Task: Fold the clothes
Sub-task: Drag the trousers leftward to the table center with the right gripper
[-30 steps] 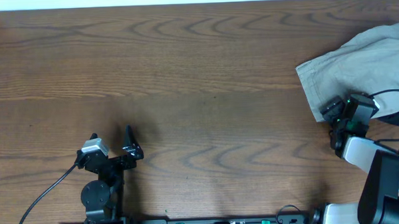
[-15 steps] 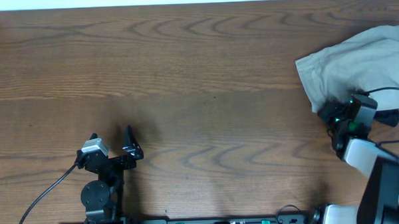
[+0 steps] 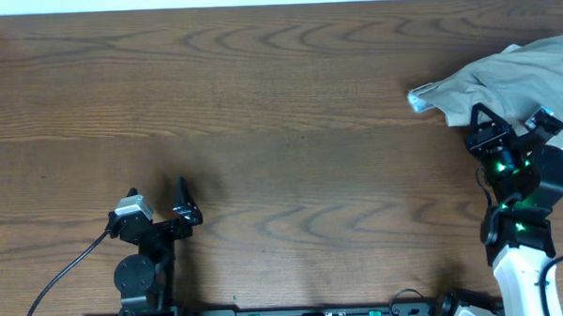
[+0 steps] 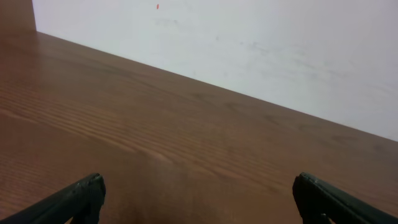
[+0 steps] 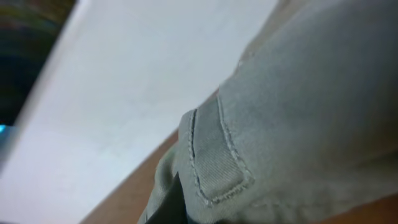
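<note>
My right gripper is holding the trousers by their edge [image 3: 466, 106], and the wood ahead [image 3: 295, 143] is clear. My right gripper should keep pulling the trousers toward my left gripper until they lie stretched out.
The clothes [image 3: 518, 75], light khaki-beige trousers, lie bunched at the table's far right, partly cut off by the picture's edge. My right gripper [image 3: 482, 125] is shut on their near edge, and the cloth rises off the wood there. In the right wrist view the trousers [image 5: 298, 112] fill the right part of the picture, a stitched belt loop [image 5: 217, 155] sits close to the lens, and one dark finger [image 5: 175, 202] shows under the fabric. My left gripper [image 3: 184, 205] rests near the front left, far from the cloth. It stands open [image 4: 199, 200] over bare wood.
The brown wooden table [image 3: 261, 102] stretches between the two arms. A white wall [image 4: 249, 43] runs along its far edge. A black cable [image 3: 56, 278] trails from the left gripper at the front.
The right gripper has shut on the trousers' near edge and lifted, swinging up and right. The cloth's corner has been pulled up off the table. The left arm has not moved.
</note>
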You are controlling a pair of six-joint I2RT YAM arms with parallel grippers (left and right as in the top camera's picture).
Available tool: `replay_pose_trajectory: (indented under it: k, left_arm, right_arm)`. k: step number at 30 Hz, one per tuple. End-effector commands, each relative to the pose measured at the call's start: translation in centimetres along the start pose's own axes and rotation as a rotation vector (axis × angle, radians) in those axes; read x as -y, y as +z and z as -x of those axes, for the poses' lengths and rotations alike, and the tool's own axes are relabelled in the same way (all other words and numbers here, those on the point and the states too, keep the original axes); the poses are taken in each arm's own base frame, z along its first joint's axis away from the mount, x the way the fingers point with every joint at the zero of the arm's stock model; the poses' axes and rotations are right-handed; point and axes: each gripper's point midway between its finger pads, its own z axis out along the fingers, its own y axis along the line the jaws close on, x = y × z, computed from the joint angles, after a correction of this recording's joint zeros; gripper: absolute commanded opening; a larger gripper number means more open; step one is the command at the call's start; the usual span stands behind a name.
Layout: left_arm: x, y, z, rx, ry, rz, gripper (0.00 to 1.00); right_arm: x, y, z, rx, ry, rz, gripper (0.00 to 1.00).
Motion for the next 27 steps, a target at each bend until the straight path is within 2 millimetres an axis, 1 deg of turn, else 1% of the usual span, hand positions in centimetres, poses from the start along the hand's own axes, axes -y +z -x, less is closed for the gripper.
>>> replay_pose_trajectory:
  k: [1,4,8,13,14,20,27]
  left_arm:
    - [-0.7,0.1,-1.4,-0.042,0.011,0.029,0.98]
    - [-0.7,0.1,-1.4,-0.042,0.011,0.029,0.98]
    - [-0.7,0.1,-1.4,-0.042,0.011,0.029,0.98]
    - [-0.7,0.1,-1.4,-0.042,0.011,0.029,0.98]
    - [-0.7,0.1,-1.4,-0.042,0.011,0.029,0.98]
    - [-0.7,0.1,-1.4,-0.042,0.011,0.029,0.98]
    - [-0.7,0.1,-1.4,-0.042,0.011,0.029,0.98]
  right_arm:
    - [-2.3,0.1,-1.9,-0.082,0.072,0.077,0.01]
    - [-2.9,0.8,-3.8,-0.121,0.072,0.075,0.01]
    - [-3.6,1.9,-6.9,-0.159,0.106,0.041,0.01]
    - [-6.1,2.9,-11.1,-0.188,0.063,0.065,0.01]
    - [-6.6,3.1,-12.3,-0.192,0.05,0.065,0.01]
    - [-8.3,3.5,-17.6,-0.209,0.04,0.061,0.01]
    - [-10.7,3.6,-24.2,-0.244,0.008,0.111,0.02]
